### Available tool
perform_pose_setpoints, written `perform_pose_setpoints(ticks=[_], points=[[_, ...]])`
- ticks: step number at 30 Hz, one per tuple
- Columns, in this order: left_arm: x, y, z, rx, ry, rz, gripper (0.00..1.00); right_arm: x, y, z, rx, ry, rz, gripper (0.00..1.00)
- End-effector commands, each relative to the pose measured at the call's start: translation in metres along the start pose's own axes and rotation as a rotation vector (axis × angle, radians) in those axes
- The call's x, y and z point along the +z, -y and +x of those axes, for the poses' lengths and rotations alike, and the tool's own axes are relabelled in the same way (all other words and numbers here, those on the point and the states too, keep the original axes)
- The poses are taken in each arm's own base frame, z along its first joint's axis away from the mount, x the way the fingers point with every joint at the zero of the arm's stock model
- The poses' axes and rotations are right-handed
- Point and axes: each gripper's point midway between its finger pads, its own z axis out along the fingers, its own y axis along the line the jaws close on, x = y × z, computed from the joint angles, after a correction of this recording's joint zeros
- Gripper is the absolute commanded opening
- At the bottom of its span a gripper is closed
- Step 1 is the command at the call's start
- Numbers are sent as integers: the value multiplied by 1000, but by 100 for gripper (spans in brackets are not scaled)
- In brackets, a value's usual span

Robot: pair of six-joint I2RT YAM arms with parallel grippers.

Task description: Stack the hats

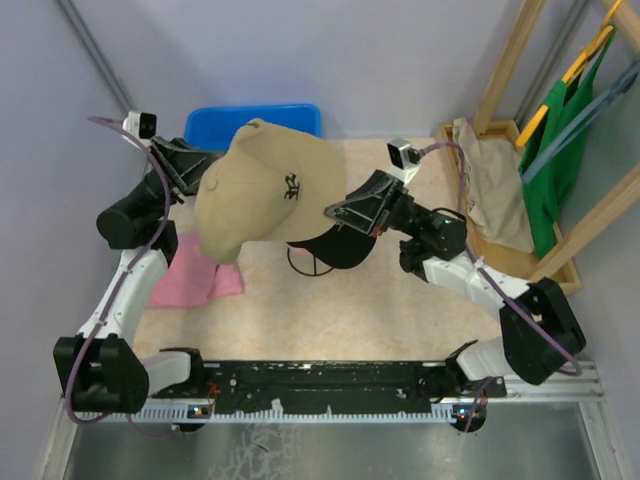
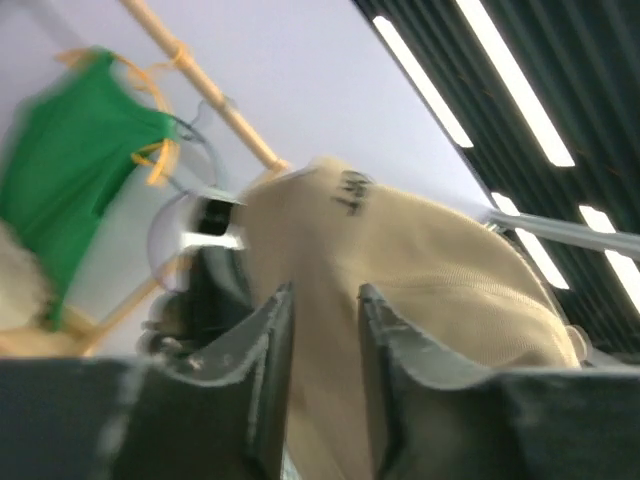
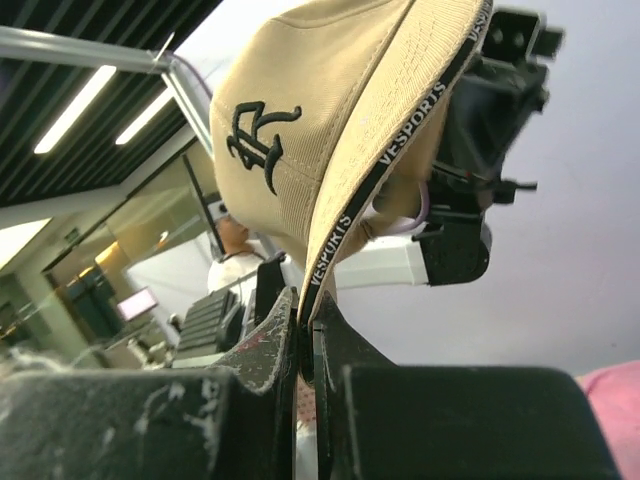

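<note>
I should use my right gripper to bring the tan hat's top (image 1: 228, 195) back over the black hat (image 1: 344, 248) before I lower it, because it hangs too far toward my left gripper.
A tan hat (image 1: 260, 190) with a black front logo hangs in the air between my two arms, above the middle of the table. My right gripper (image 1: 332, 212) (image 3: 305, 300) is shut on the edge of its brim, where a black band with white lettering runs. My left gripper (image 2: 325, 295) sits at the hat's far left side, mostly in plain view beside the crown in the top view. Its jaws stand apart, and tan fabric (image 2: 430, 260) fills the gap and the space behind. A black hat (image 1: 335, 252) sits on a wire stand under the tan hat (image 3: 300, 90).
A flat pink cloth (image 1: 195, 275) lies at the table's left side. A blue bin (image 1: 225, 122) stands at the back. A beige garment (image 1: 490, 185) lies in the wooden rack (image 1: 520, 60) at the right, with a green garment (image 1: 555, 150) hanging there.
</note>
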Motion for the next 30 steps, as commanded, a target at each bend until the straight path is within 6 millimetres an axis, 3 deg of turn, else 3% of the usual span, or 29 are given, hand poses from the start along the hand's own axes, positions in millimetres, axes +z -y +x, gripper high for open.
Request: perform_pose_setpoints(ticks=[1, 5, 9, 14, 21, 26, 30], points=[[-38, -67, -35, 190, 95, -246, 45, -6, -49, -38, -147, 164, -28, 0], [-98, -132, -71, 316, 352, -609, 71, -13, -35, -53, -190, 205, 150, 0], [-134, -160, -75, 441, 389, -815, 75, -21, -18, -69, -162, 240, 290, 0], [-166, -212, -57, 381, 292, -934, 77, -34, 35, -72, -3, 240, 554, 0], [-199, -281, -23, 250, 144, -973, 77, -57, 86, -68, 68, 225, 752, 0], [-204, -312, -11, 223, 85, -952, 77, -68, 89, -74, 75, 254, 750, 0], [-198, -334, -3, 163, 67, -888, 78, -74, 84, -80, 56, 272, 769, 0]])
